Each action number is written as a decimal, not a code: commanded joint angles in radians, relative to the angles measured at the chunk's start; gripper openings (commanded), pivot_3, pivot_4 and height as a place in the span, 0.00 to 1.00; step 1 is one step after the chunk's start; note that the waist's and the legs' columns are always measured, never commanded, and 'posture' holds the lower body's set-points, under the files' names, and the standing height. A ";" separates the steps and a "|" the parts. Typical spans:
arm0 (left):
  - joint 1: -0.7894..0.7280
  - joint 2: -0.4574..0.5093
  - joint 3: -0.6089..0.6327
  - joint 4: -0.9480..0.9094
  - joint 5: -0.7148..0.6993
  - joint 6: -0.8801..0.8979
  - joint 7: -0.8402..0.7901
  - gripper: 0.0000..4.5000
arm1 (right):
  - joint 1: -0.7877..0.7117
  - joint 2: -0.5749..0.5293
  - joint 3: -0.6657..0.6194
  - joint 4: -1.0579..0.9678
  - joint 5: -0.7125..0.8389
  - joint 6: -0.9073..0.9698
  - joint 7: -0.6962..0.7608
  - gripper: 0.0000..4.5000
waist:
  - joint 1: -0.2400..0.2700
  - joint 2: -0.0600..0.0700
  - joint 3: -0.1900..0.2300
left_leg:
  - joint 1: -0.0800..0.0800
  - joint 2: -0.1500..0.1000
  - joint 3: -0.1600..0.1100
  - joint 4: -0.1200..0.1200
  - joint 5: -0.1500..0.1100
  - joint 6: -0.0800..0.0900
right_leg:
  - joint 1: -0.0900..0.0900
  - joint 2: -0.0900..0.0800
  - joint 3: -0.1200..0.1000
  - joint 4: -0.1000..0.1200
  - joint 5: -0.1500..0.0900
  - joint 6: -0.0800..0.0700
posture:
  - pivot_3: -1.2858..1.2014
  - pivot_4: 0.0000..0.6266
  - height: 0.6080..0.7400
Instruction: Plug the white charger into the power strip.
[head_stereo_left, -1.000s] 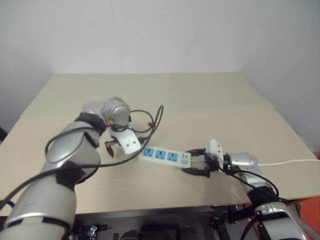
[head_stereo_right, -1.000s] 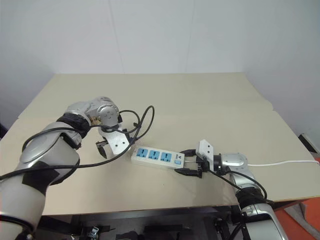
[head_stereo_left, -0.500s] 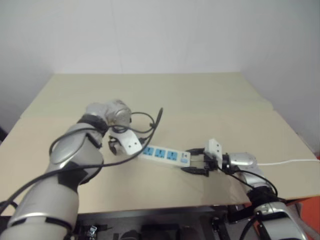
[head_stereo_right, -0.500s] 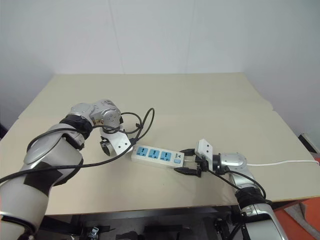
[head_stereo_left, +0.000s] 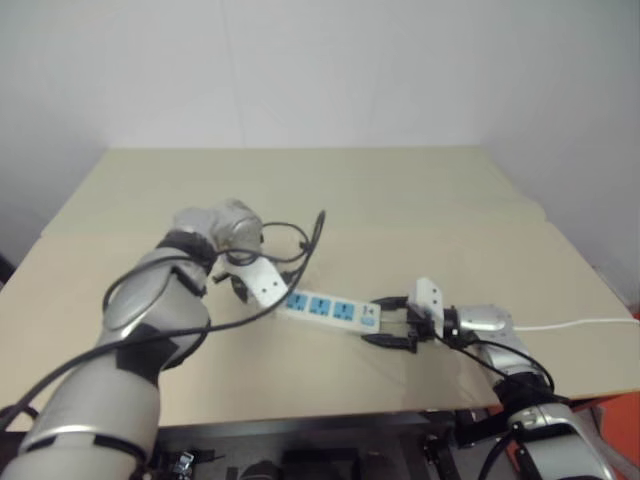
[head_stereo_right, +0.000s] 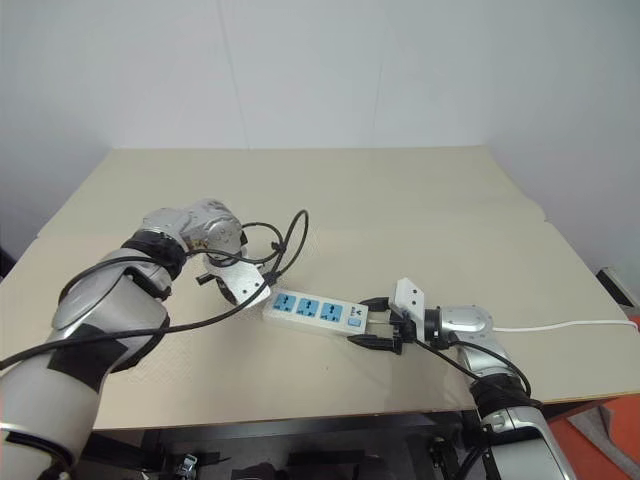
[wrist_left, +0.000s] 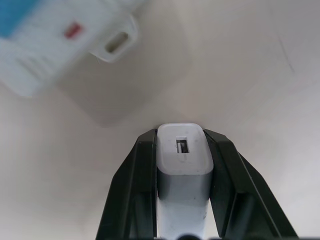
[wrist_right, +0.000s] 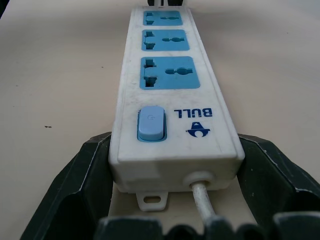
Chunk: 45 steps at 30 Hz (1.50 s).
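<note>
The white charger (wrist_left: 184, 172) is in my left gripper, which points down beside the power strip's end. I should therefore lift the gripper and level it over the socket (head_stereo_right: 331, 312) nearest the switch.
In the left wrist view the white charger (wrist_left: 182, 160) sits pinched between two black fingers, its USB port facing the camera. My left gripper (wrist_left: 182, 137) is shut on it and points down at the table, just off the left end of the power strip (head_stereo_right: 310, 311). The strip is a white bar with three blue sockets, lying flat near the table's front. My right gripper (head_stereo_right: 365, 320) clamps its switch end, one finger (wrist_right: 85, 165) pressed on each side. From the head views the charger is hidden behind the left gripper (head_stereo_right: 222, 282).
The strip's thin white cord (head_stereo_right: 570, 326) runs to the right, off the beige table (head_stereo_right: 400, 200). A black cable (head_stereo_right: 290, 240) loops from my left arm above the strip's left end. The table's front edge lies close behind both hands.
The left gripper's fingers have gone from wide open to shut on the charger, and the wrist has rolled a little. The right gripper and the strip have stayed still.
</note>
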 joint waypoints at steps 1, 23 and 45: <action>-0.065 0.015 0.140 -0.022 -0.147 0.031 -0.142 0.23 | 0.026 -0.012 0.035 0.042 -0.067 0.033 -0.027 0.76 | -0.001 0.000 0.000 | 0.000 0.000 0.000 0.000 0.000 0.000 | 0.000 0.000 0.000 0.000 0.000 0.000 | 0.52 0.24 1.00; 0.478 0.069 0.746 -0.824 -1.208 1.151 -0.143 0.23 | -0.106 0.045 0.034 0.218 -0.038 -0.060 0.112 0.76 | -0.019 0.002 -0.001 | -0.001 0.007 0.000 0.001 0.000 0.000 | 0.000 0.004 0.000 0.004 0.001 -0.001 | 0.52 0.24 1.00; 0.448 -0.141 0.595 -0.490 -0.927 0.857 -0.213 0.23 | -0.127 0.075 0.044 0.307 -0.070 -0.130 0.124 0.76 | -0.025 0.002 -0.002 | 0.004 0.010 0.004 -0.002 0.002 -0.004 | 0.001 0.009 0.002 -0.001 0.004 -0.006 | 0.52 0.24 1.00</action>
